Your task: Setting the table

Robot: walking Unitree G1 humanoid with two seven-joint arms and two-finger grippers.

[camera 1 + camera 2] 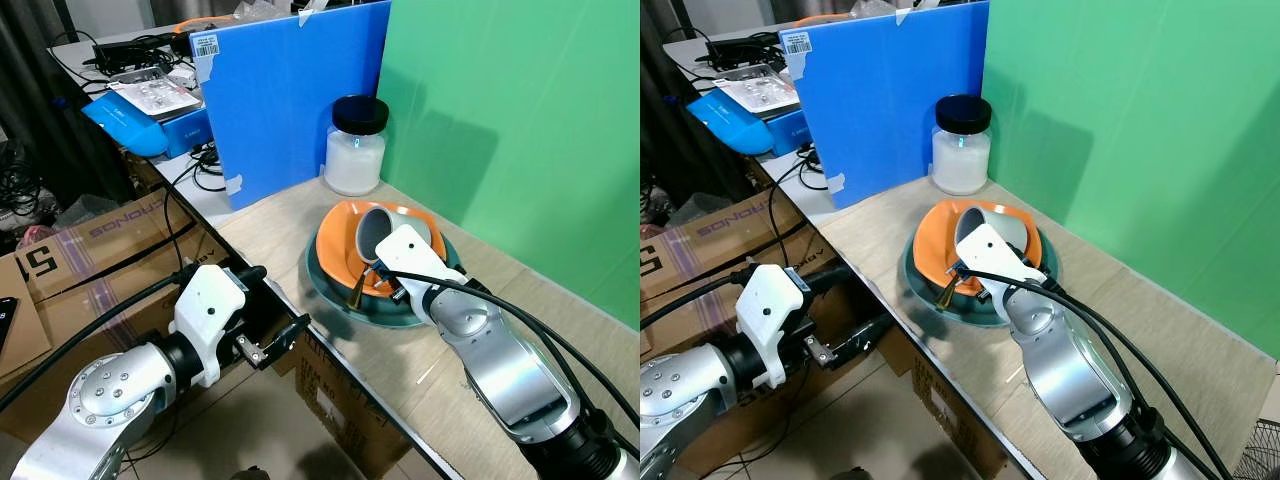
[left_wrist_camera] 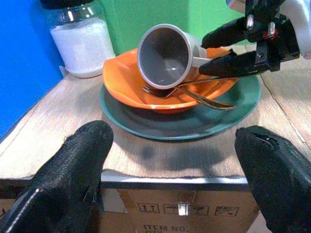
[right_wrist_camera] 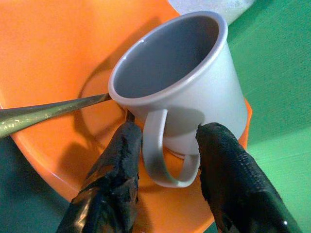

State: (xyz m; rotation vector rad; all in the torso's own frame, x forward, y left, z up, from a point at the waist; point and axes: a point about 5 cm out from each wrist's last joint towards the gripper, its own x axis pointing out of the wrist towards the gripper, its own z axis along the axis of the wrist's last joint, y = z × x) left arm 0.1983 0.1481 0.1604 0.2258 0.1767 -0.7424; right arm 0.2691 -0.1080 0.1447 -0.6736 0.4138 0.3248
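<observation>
The fork runs under the grey mug's rim (image 3: 106, 98) and stays clear of the mug's handle (image 1: 392, 229), so the mug will come free alone when the robot lifts it.
A grey mug (image 1: 374, 232) lies on its side in an orange bowl (image 1: 337, 230), which sits on a dark green plate (image 1: 335, 297) near the table's front edge. A brass-coloured fork (image 2: 194, 95) rests in the bowl under the mug. My right gripper (image 3: 170, 137) is open over the bowl, with one black finger on each side of the mug's handle (image 3: 158, 150). My left gripper (image 2: 175, 136) is open too and holds nothing. It hangs off the table edge, higher than the plate and pointing at it.
A glass jar (image 1: 355, 145) with a black lid stands behind the bowl, against a blue board (image 1: 290, 100) and a green backdrop (image 1: 520, 120). Cardboard boxes (image 1: 90, 250) and cables lie on the floor to the left. The wooden tabletop (image 1: 560, 310) stretches right.
</observation>
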